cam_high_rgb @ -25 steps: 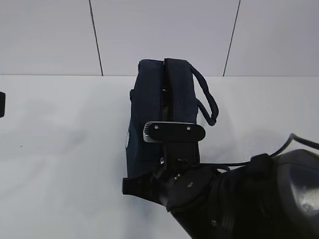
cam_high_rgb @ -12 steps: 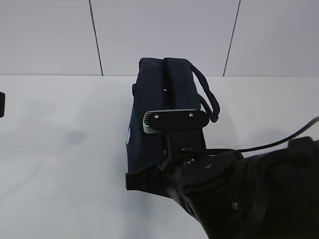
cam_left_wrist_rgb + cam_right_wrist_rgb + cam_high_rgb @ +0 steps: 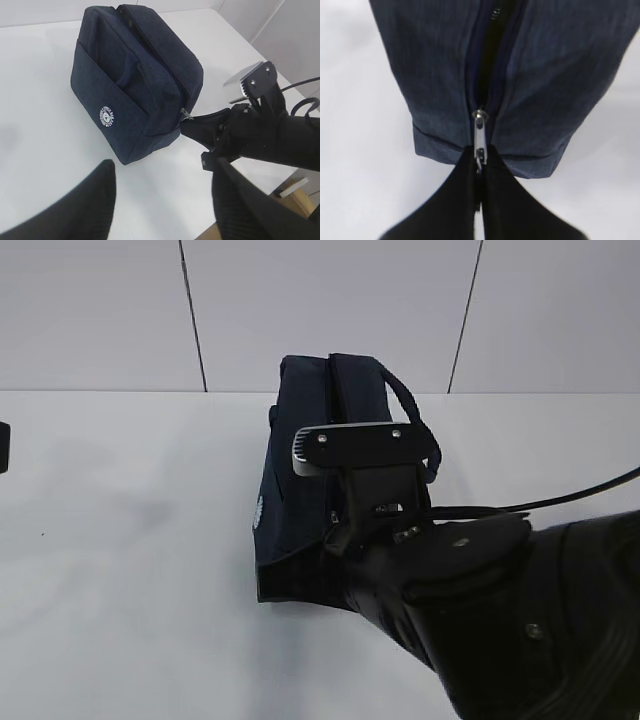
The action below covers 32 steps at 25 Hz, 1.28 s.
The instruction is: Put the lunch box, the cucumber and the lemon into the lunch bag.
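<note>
My right gripper should slide the silver zipper pull (image 3: 480, 118) up the gap (image 3: 494, 47), because it sits at the lunch bag's near lower end and the zipper gapes above.
The dark navy lunch bag (image 3: 295, 470) stands on the white table with its end toward me; its round white logo (image 3: 106, 116) faces left. My right gripper (image 3: 480, 162) is shut on the silver zipper pull (image 3: 480, 135) at the bag's near lower end, and the zipper above it gapes dark. It also shows in the left wrist view (image 3: 192, 125). My left gripper (image 3: 162, 170) is open and empty over bare table, short of the bag's corner. The lunch box, cucumber and lemon are out of view.
The right arm (image 3: 490, 610) and its wrist camera mount (image 3: 365, 448) hide the bag's near end in the exterior view. A loop handle (image 3: 418, 435) hangs off the bag's right side. The table's edge (image 3: 280, 187) lies near the right arm.
My right wrist has moved away and upward along the bag in the exterior view, still holding the pull. The bag's near bottom corner has shifted slightly right and back.
</note>
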Available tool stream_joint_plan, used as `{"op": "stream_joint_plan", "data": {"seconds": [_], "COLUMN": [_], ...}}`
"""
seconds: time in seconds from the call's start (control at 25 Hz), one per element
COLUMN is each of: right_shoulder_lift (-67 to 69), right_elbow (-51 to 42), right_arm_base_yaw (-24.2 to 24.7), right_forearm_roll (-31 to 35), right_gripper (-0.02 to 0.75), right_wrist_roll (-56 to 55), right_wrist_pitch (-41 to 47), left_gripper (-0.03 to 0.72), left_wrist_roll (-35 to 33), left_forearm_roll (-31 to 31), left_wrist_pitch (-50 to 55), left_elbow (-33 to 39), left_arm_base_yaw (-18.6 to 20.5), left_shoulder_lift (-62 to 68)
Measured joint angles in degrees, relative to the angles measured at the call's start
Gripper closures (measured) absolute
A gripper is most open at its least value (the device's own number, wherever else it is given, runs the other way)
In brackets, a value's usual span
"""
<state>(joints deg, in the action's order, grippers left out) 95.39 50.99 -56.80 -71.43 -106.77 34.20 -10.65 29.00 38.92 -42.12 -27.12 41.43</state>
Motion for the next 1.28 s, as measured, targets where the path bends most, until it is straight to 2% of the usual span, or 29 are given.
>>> {"op": "stream_joint_plan", "data": {"seconds": [0.84,1.04,1.28], "right_shoulder_lift": [-2.61,-2.66,-3.03], "right_elbow": [4.89,5.07,7.17], "right_arm_base_yaw": [0.0,0.0,0.0], "right_forearm_roll": [-1.75,3.86,16.36], "right_gripper": [0.718,0.718,0.718], "right_wrist_roll": [4.42,8.31,19.23], "right_wrist_pitch": [0.89,0.89,2.5], "left_gripper": [0.26,0.26,0.26], "left_wrist_roll": [0.0,0.0,0.0], "left_forearm_roll": [-0.21,-0.43,-0.52], "left_wrist_pitch": [-0.08,-0.08,-0.08], "left_elbow": [0.0,0.0,0.0], "left_arm_base_yaw": [0.0,0.0,0.0], "left_shoulder_lift": [0.0,0.0,0.0]}}
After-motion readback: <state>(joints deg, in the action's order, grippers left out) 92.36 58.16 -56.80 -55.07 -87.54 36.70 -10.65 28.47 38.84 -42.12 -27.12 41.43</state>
